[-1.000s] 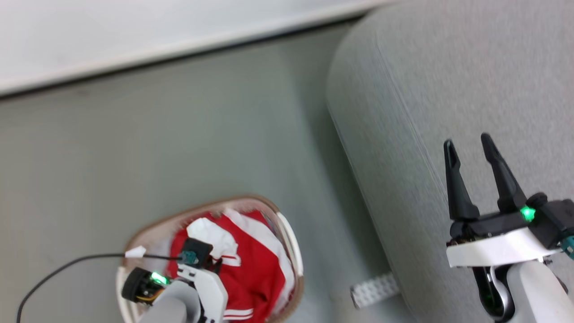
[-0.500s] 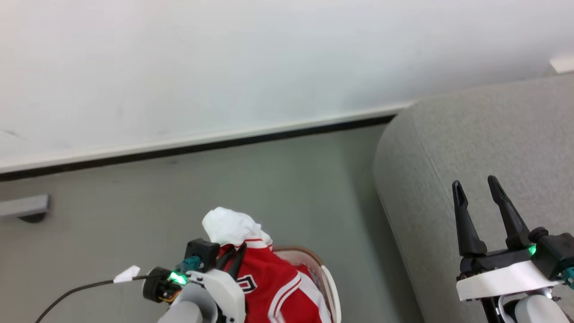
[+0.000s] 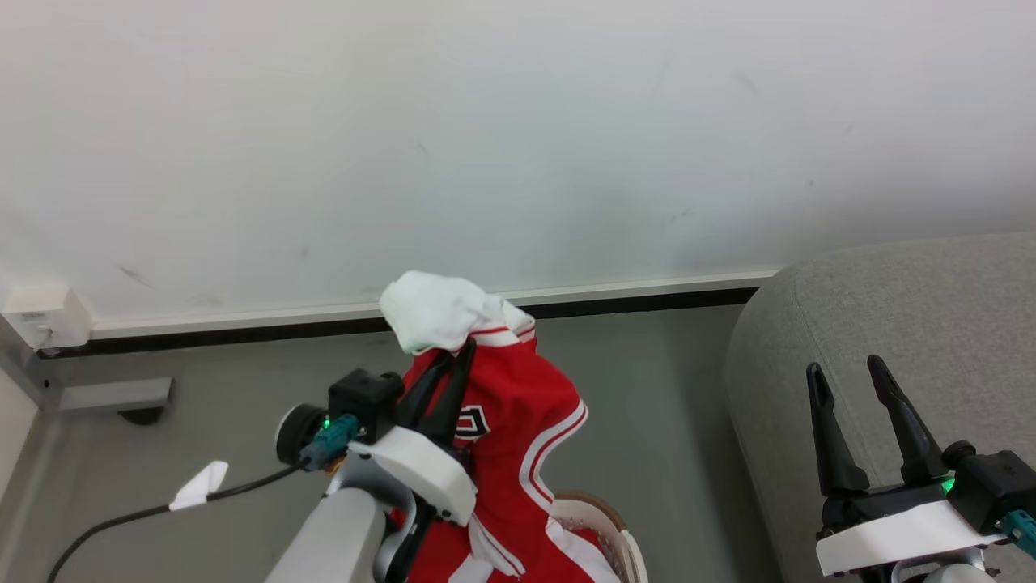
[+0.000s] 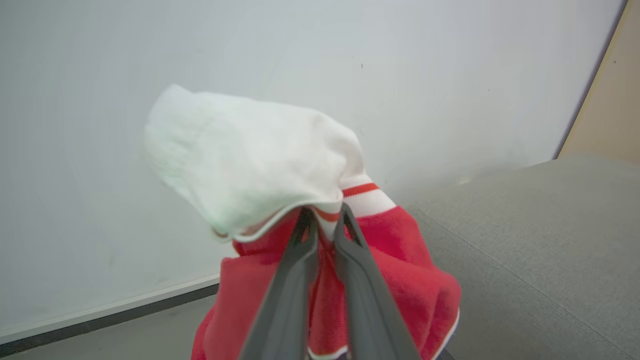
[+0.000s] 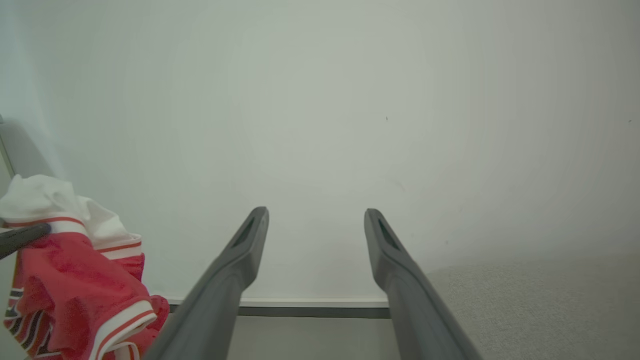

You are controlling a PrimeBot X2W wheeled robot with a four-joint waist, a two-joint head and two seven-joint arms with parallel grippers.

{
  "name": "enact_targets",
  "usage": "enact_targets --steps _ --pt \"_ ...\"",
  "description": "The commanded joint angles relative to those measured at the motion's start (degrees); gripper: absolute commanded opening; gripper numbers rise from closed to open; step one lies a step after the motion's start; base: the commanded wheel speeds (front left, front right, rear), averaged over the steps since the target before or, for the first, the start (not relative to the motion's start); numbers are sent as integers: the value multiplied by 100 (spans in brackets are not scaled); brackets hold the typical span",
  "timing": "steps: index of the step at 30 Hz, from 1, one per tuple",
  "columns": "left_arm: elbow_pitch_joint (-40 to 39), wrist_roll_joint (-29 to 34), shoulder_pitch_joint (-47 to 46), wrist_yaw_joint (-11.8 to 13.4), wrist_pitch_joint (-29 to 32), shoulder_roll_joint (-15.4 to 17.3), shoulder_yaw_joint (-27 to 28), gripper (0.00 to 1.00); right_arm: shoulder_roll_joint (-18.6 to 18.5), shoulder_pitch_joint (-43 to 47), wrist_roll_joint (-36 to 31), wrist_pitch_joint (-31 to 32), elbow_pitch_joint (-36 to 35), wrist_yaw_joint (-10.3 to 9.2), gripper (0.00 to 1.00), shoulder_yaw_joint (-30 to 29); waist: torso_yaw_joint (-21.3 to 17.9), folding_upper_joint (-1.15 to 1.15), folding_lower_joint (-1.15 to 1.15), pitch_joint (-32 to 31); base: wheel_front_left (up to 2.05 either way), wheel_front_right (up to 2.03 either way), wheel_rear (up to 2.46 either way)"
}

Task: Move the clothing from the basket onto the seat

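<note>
My gripper should expect another garment inside when it carries the red clothing away, because red cloth shows tucked against the cream basket's inside.
My left gripper is shut on the red clothing, pinching it just under a white panel that flops over the fingertips. The garment hangs down from the grip into the cream basket, whose brown rim peeks out at the bottom of the head view. The left wrist view shows both fingers closed on the red and white cloth. My right gripper is open and holds nothing, hovering over the grey seat at the right. The clothing also hangs at the left of the right wrist view.
A white wall with a dark baseboard runs behind. Grey floor lies between the basket and the seat. A black cable with a white tag trails from my left wrist. A small white box sits on the wall at the left.
My left gripper has lifted the clothing up out of the basket, so it now hangs high. The head camera has tilted up, showing more wall. The right gripper stays open.
</note>
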Motion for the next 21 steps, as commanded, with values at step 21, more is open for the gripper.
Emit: enact_targets --steps 21 --pt "-1237 -498 -472 -13 440 65 -144 0 -166 140 74 5 52 -12 100 762 161 0 1 -110 0 0 0"
